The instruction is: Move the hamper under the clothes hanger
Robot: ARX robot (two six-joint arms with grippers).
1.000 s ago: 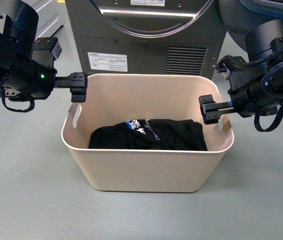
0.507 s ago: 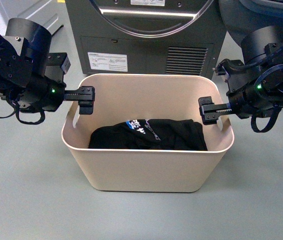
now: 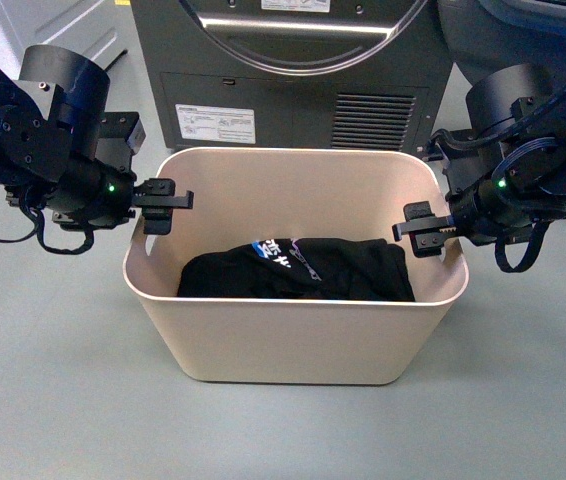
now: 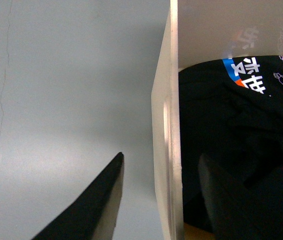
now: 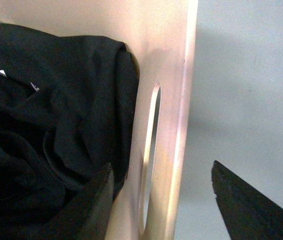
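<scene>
My gripper will carry the hamper, and the black garment (image 3: 298, 271) will ride along inside and barely shift, because it lies slumped well below the hamper's rim (image 3: 293, 301).
The beige hamper (image 3: 293, 340) stands on the grey floor with a black garment (image 3: 298, 270) with blue and white print inside. My left gripper (image 3: 160, 205) is open and straddles the hamper's left short wall (image 4: 169, 125), one finger outside and one inside. My right gripper (image 3: 418, 228) is open and straddles the right short wall (image 5: 174, 125) at its slot handle (image 5: 149, 150). The clothes hanger is out of view.
A grey washing machine (image 3: 293, 70) with a round door stands right behind the hamper. Grey floor (image 3: 53, 380) lies to the left, right and front. A pale cabinet corner (image 3: 53, 25) shows at the far left.
Both grippers have moved inward to the hamper's short walls. The left one came down and right over the rim; the right one shifted slightly down onto the rim.
</scene>
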